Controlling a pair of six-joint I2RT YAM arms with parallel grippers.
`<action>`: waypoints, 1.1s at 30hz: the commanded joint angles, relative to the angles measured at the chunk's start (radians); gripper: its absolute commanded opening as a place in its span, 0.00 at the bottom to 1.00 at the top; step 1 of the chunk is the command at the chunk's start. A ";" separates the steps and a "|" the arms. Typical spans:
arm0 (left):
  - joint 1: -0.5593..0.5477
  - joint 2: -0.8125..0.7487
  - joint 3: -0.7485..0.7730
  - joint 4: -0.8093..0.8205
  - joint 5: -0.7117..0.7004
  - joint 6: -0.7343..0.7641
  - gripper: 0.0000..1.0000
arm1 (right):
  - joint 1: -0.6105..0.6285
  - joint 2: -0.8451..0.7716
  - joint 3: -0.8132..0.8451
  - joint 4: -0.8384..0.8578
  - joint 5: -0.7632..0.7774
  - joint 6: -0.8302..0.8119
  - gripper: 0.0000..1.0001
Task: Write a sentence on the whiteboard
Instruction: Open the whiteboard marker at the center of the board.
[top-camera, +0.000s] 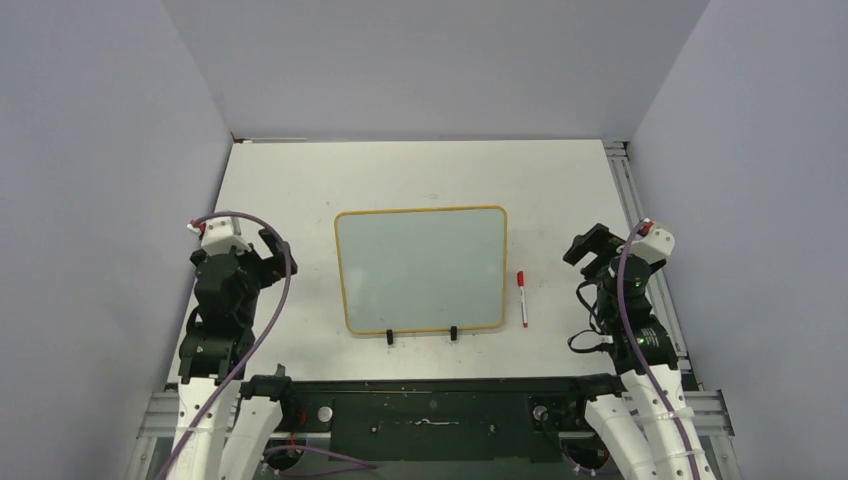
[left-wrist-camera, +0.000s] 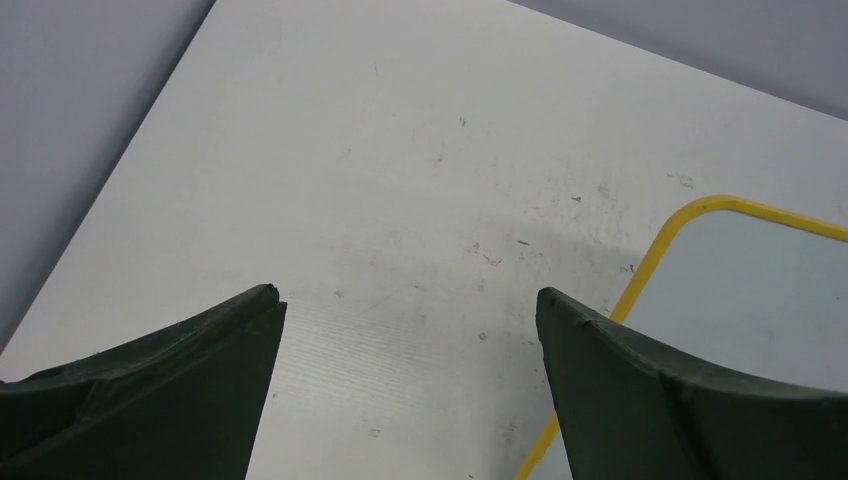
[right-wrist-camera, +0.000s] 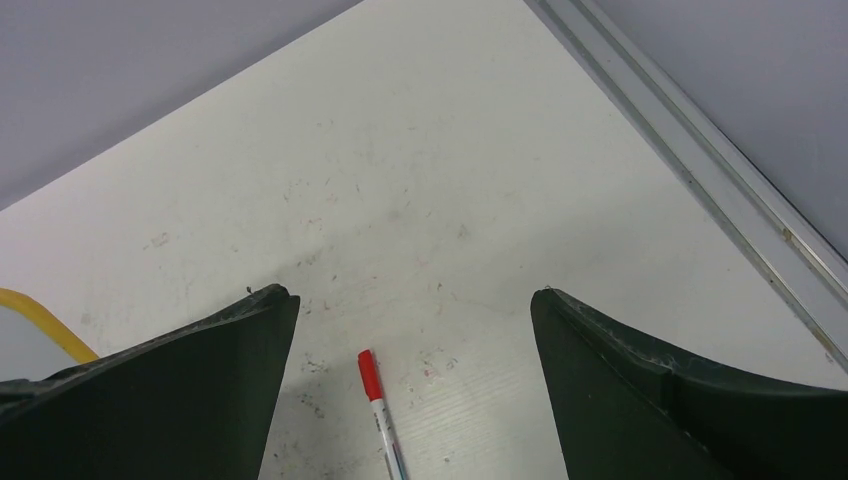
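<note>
The marker is lying clear of the whiteboard's frame, and its red cap points away. My right gripper carries on going toward the marker's white body and closes there.
The whiteboard lies flat mid-table, pale and glossy, with a yellow-orange frame and two black feet at its near edge. No sentence shows on its surface. A red-capped marker lies on the table just right of the board. My left gripper hovers left of the board, open and empty. In the left wrist view its open jaws frame bare table, and the board's corner sits at the right. My right gripper hovers right of the marker, open. From the right wrist, the marker lies below its spread jaws.
Grey walls close in the table on the left, right and back. An aluminium rail runs along the table's right edge and also shows in the right wrist view. The arms' black base bar spans the near edge.
</note>
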 joint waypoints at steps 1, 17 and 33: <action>0.008 0.074 0.063 -0.006 -0.008 -0.028 0.96 | 0.000 0.026 0.047 -0.027 -0.036 0.008 0.90; 0.008 0.169 0.102 0.119 0.162 0.042 0.96 | 0.007 0.172 -0.006 -0.217 -0.325 0.114 0.97; 0.011 0.144 0.053 0.080 0.144 0.090 0.96 | 0.227 0.363 -0.129 -0.159 -0.210 0.287 0.68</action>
